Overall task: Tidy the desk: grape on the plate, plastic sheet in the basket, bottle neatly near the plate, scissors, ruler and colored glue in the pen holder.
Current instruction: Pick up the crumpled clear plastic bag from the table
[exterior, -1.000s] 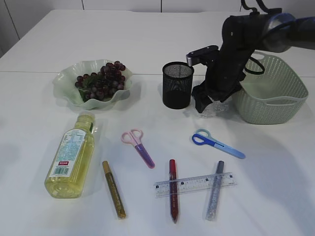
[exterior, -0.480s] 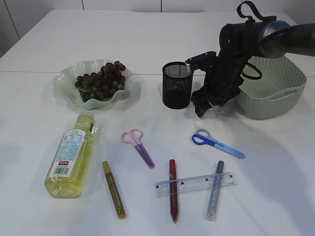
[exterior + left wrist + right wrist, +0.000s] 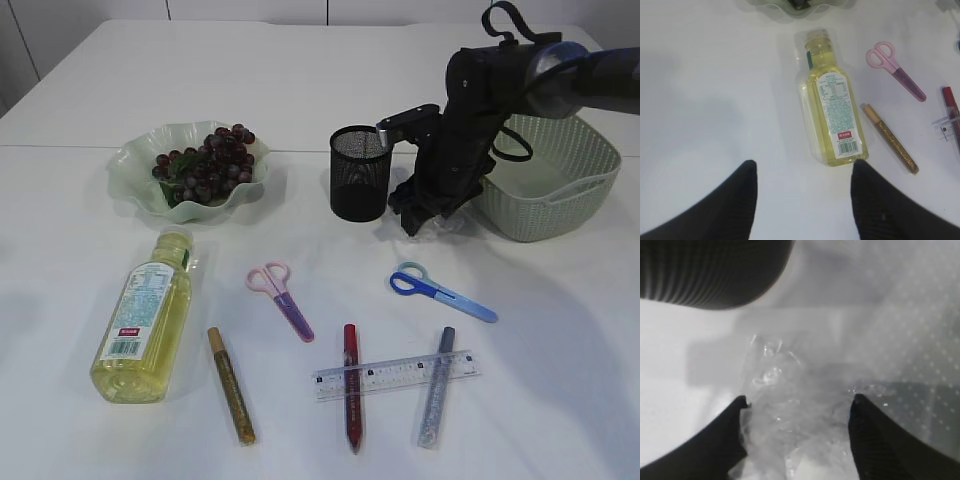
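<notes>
The plastic sheet (image 3: 437,227) will pinch together and spread out loosely when I lift it, because thin crumpled folds (image 3: 774,369) reach past my right gripper.
The crumpled clear plastic sheet (image 3: 443,223) (image 3: 795,410) lies on the table between the black mesh pen holder (image 3: 360,175) and the green basket (image 3: 560,190). My right gripper (image 3: 425,215) (image 3: 799,399) is down over it, open, one finger on each side of the sheet. The grapes (image 3: 205,165) sit on the green plate (image 3: 135,165). The yellow bottle (image 3: 140,320) (image 3: 832,117) lies on its side. My left gripper (image 3: 802,164) hovers open just short of the bottle's base, holding nothing. Pink scissors (image 3: 280,295), blue scissors (image 3: 440,290), the clear ruler (image 3: 395,375) and gold (image 3: 231,385), red (image 3: 351,385) and silver (image 3: 436,390) glue sticks lie at the front.
The ruler lies across the red and silver glue sticks. The pen holder stands just left of my right arm, the basket just right of it. The left arm does not show in the exterior view.
My right gripper's jaws have narrowed around the plastic sheet and the arm has shifted slightly. The basket beside it has moved a little. The left gripper has not moved.
</notes>
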You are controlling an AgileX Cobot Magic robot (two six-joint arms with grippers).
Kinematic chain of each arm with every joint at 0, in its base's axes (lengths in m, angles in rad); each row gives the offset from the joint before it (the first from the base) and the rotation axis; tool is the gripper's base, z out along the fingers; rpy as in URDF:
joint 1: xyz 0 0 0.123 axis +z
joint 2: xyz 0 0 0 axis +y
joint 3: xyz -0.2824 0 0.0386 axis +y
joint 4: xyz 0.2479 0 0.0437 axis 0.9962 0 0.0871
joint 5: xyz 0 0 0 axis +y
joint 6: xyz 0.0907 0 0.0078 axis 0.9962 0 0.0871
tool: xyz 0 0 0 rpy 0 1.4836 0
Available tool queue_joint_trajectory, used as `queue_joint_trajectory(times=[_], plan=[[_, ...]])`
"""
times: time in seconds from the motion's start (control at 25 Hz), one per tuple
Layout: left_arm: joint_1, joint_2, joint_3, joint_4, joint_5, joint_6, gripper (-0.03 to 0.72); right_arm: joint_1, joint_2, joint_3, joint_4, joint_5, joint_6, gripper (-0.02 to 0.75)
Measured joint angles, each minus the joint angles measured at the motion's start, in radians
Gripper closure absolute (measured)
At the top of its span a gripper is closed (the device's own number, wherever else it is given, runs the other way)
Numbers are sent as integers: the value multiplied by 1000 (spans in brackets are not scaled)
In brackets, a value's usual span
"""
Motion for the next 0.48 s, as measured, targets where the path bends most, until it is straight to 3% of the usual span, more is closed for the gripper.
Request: queue_joint_trajectory(times=[0.28, 0.48], plan=[[0, 0, 0, -2, 0, 0, 253, 0, 0, 0, 0, 11, 0, 432], [0, 0, 0, -2, 0, 0, 253, 0, 0, -12, 0, 31, 0, 515]])
